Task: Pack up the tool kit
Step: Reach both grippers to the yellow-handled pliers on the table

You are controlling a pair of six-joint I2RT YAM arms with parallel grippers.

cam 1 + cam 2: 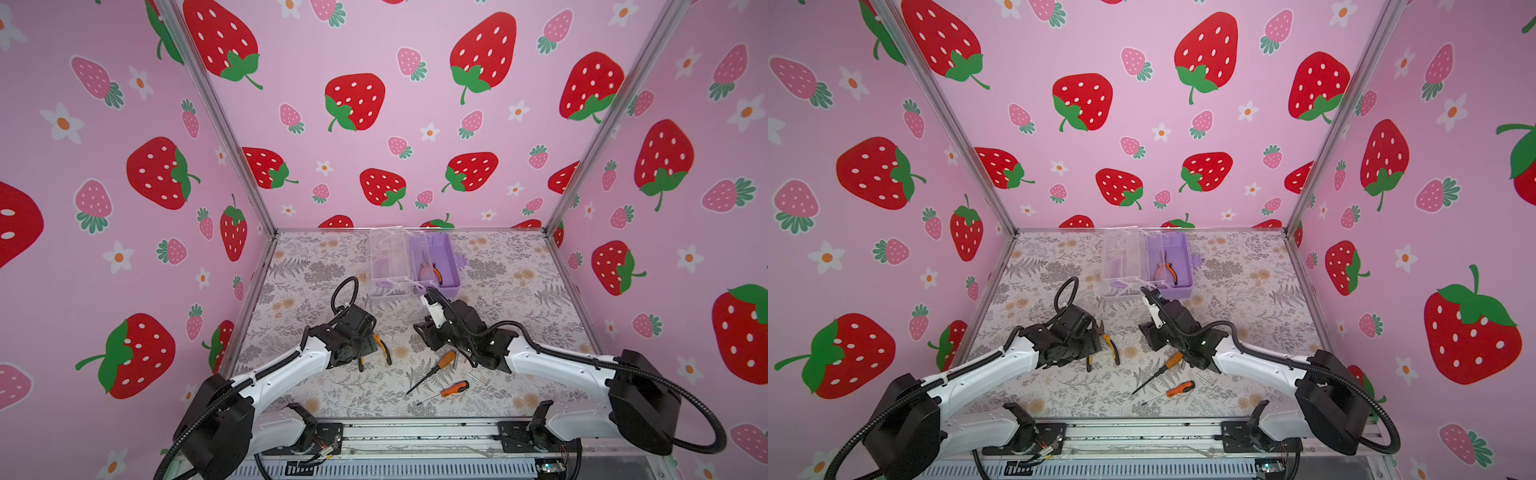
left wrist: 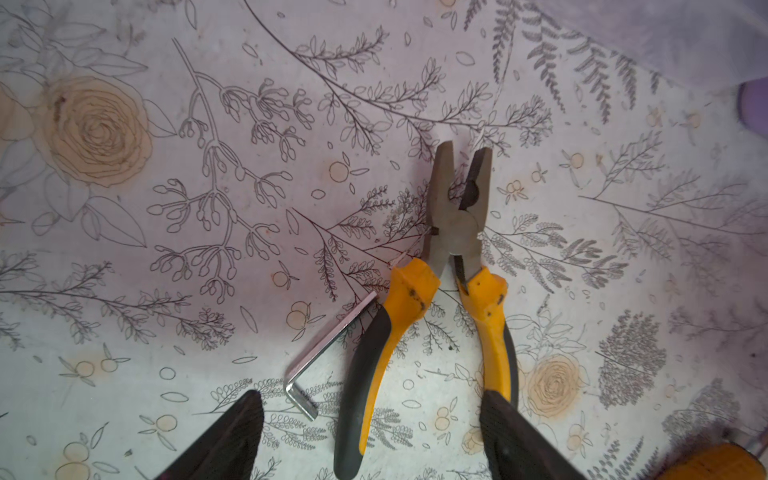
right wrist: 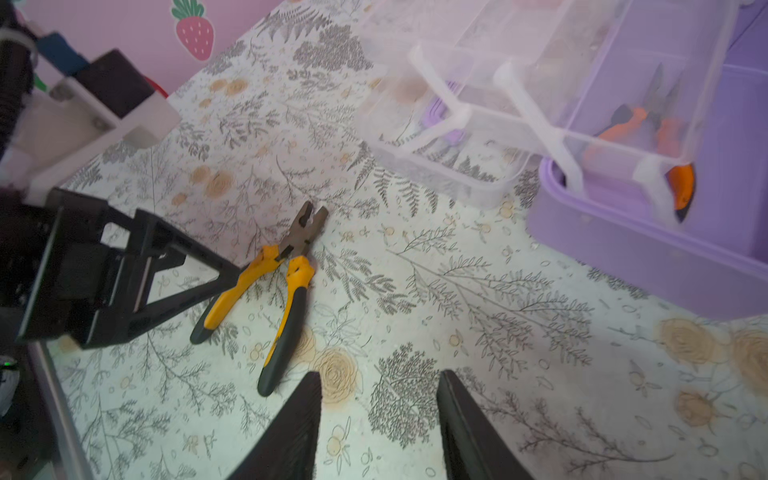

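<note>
I can see that the yellow-and-black pliers' handles [image 2: 374,368] lie wide apart, so next my left gripper presses them together [image 2: 494,340] before my right gripper takes the pliers to the box.
The tool kit box [image 1: 446,259] is lilac and stands open at the back of the table, with its clear lid [image 1: 386,259] folded out to the left. Orange-handled pliers [image 1: 429,271] lie inside it. Yellow-and-black pliers [image 2: 453,232] lie flat on the table. My left gripper [image 2: 372,415] hangs open over their handles: one handle lies between the fingers, the other runs under a finger. A small hex key [image 2: 328,353] lies beside them. My right gripper [image 3: 378,382] is open over bare table, with nothing in it. Two orange-handled screwdrivers [image 1: 432,369] [image 1: 451,390] lie near the front.
Small metal bits [image 1: 476,378] lie by the right arm. Pink strawberry walls enclose the table on three sides. The lilac box wall [image 3: 623,241] stands close to my right gripper. A metal rail [image 1: 415,432] runs along the front edge.
</note>
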